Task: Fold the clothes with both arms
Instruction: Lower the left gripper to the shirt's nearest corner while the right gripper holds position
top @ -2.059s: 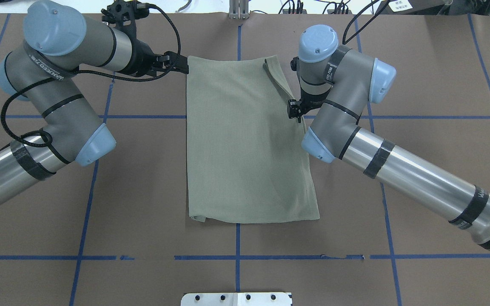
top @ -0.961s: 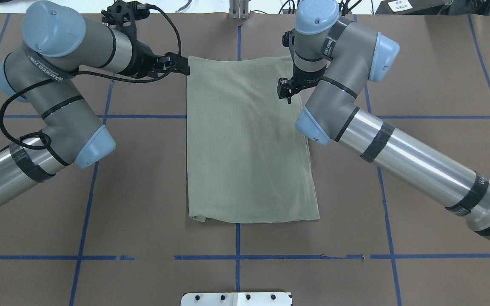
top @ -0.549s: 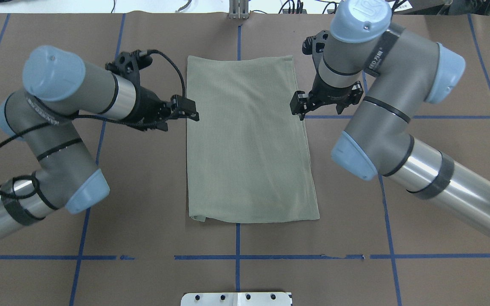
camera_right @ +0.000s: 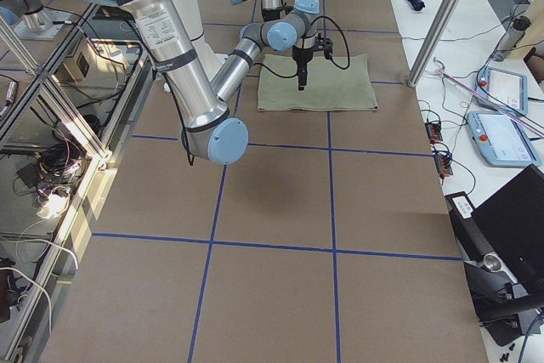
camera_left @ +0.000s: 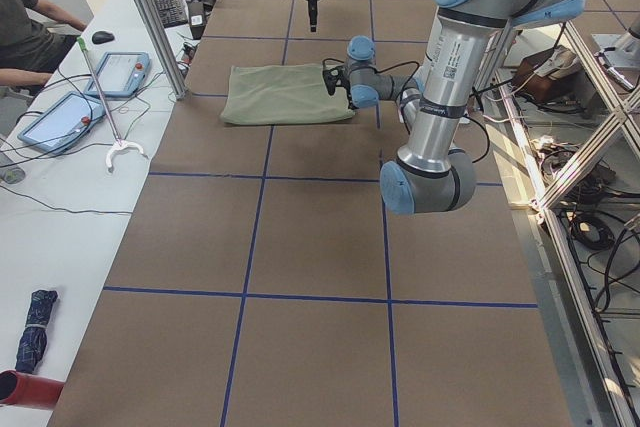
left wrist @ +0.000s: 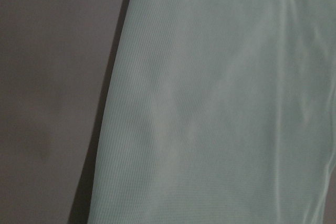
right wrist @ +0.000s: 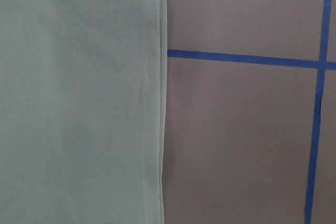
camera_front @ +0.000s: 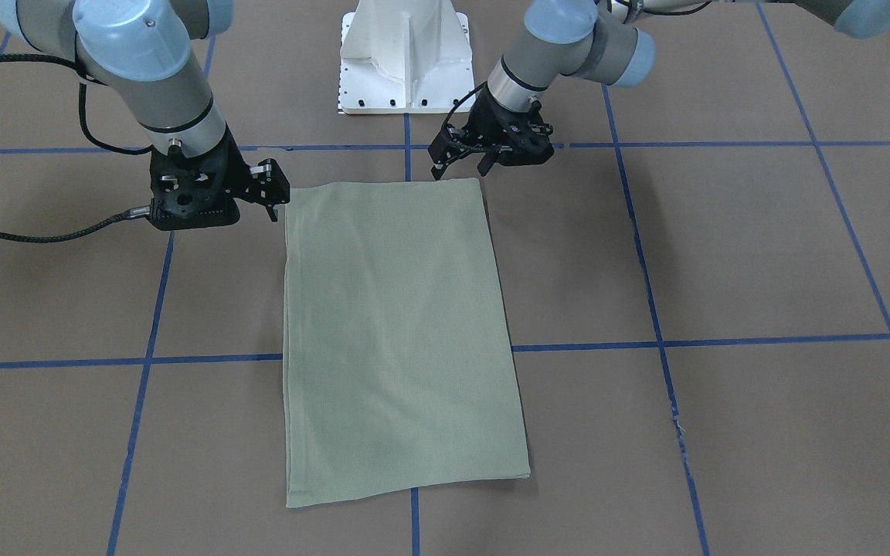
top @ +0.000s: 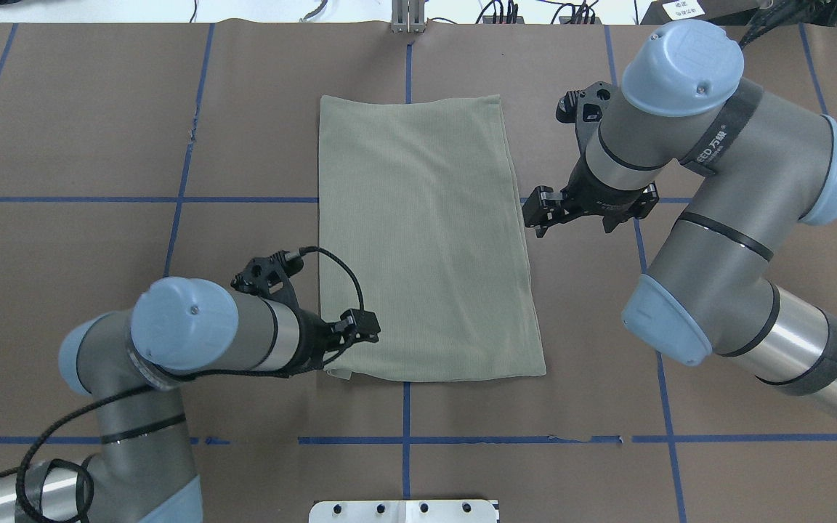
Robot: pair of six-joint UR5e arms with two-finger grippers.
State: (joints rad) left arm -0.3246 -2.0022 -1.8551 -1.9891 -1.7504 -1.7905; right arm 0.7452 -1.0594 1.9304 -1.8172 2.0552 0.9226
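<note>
Next, I move my left gripper down and to the left until its fingers are on both sides of the shirt's long edge (camera_front: 485, 196), because it hovers too far inside that edge. Then I should pinch the shirt's near corner (camera_front: 476, 184).
The clothes are one sage-green shirt (top: 426, 240), folded into a long flat rectangle on the brown table, also seen from across the table as the shirt (camera_front: 399, 340). My left gripper (top: 369, 335) hovers over its near left corner, fingers apart and empty; from across the table the left gripper (camera_front: 460, 166) sits just off that corner. My right gripper (top: 535, 216) hangs open beside the shirt's right edge, above the table. In the front-facing view the right gripper (camera_front: 279, 202) is at the shirt's edge. Both wrist views show only cloth and table, no fingers.
Blue tape lines (top: 244, 200) grid the brown table. The white pedestal base (camera_front: 406, 62) stands at the robot's side. Side benches hold tablets (camera_left: 60, 117), and a seated person's arm (camera_left: 30, 27) shows at the left end.
My left gripper, already open, left the shirt's far left corner and swung to the near left corner. The right gripper laid the loose strip flat and drew off to the right edge.
</note>
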